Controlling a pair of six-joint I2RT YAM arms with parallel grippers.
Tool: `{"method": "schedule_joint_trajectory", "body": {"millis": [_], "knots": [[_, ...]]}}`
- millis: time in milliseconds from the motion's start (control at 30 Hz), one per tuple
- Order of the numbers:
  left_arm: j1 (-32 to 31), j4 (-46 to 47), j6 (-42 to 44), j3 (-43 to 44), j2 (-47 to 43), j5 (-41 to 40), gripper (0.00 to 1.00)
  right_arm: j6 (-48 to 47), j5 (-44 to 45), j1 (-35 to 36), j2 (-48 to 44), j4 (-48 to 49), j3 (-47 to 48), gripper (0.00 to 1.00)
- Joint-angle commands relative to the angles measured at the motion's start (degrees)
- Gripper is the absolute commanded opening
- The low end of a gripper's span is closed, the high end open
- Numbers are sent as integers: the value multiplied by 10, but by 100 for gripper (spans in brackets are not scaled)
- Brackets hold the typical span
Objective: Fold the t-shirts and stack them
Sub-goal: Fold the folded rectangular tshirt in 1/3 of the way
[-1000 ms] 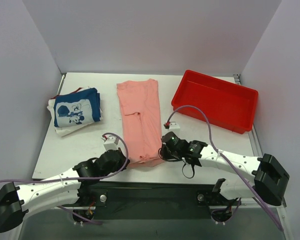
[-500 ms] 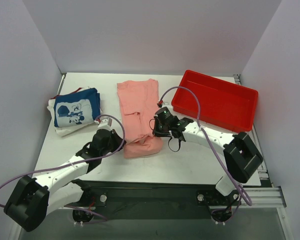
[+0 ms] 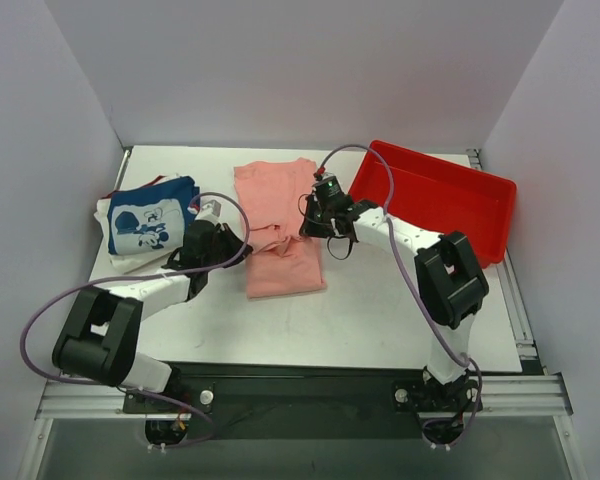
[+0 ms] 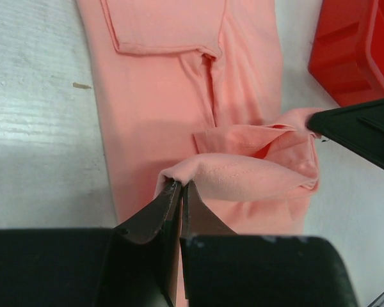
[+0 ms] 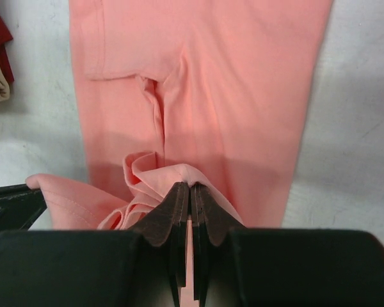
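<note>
I should keep bringing the doubled-back hem corner (image 5: pixel 206 181) down with my right gripper until it meets the t-shirt's middle (image 5: pixel 211 150), because the corner hangs inside the salmon-pink t-shirt's long edge.
The salmon-pink t-shirt (image 3: pixel 280 215) lies lengthwise in the middle of the table, its near end lifted and doubled back over itself. My left gripper (image 3: pixel 242 245) is shut on the near left corner of the hem (image 4: pixel 179 171). My right gripper (image 3: pixel 312 222) is shut on the near right corner (image 5: pixel 192 176). Both hold the hem a little above the shirt's middle. The folded navy t-shirt with the white mouse print (image 3: pixel 152 216) sits on a stack at the left, with white (image 3: pixel 130 262) and red (image 3: pixel 130 188) cloth under it.
A red plastic tray (image 3: pixel 435 200) stands at the back right, just right of the right arm; its corner shows in the left wrist view (image 4: pixel 355 51). The white table (image 3: pixel 380 310) is walled by pale panels behind and at both sides.
Both grippers have carried the shirt's near hem away from the table's front edge toward the back, folding the lower part over the rest. The shirt is now about three quarters as long.
</note>
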Motion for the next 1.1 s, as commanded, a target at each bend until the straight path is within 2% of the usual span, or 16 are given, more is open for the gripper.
{"method": "schedule_joint_trajectory", "body": {"millis": [0, 167, 367, 467, 500, 533, 567, 600, 633, 667, 733, 800, 900, 1067], "knots": [[25, 51, 13, 40, 43, 38, 0, -13, -19, -13, 25, -18, 43, 0], [45, 62, 9, 62, 101, 57, 0, -12, -21, -20, 53, -24, 70, 0], [60, 72, -3, 72, 130, 56, 1, -12, -21, -25, 81, -36, 103, 0], [65, 72, -5, 79, 137, 57, 13, -12, -17, -27, 86, -40, 111, 0], [65, 73, -5, 84, 137, 57, 23, -12, -13, -27, 86, -41, 114, 0], [65, 73, -5, 85, 136, 57, 28, -12, -12, -28, 85, -44, 115, 0], [65, 75, -4, 85, 129, 56, 32, -12, -12, -31, 83, -44, 117, 3], [65, 75, -3, 85, 124, 56, 44, -12, -12, -30, 80, -47, 118, 9], [65, 72, -2, 84, 118, 54, 50, -13, -12, -30, 76, -48, 118, 14], [64, 69, 3, 81, 100, 49, 55, -16, -11, -30, 68, -47, 117, 24], [60, 63, 9, 68, 74, 41, 66, -19, -7, -29, 55, -47, 108, 37], [57, 50, 19, 56, 31, 26, 69, -23, -4, -27, 32, -46, 96, 47], [40, 16, 38, 23, -34, -4, 72, -30, 4, -21, -7, -36, 58, 52], [7, -46, 66, -30, -128, -55, 75, -28, 12, -8, -79, -13, -51, 53]]}}
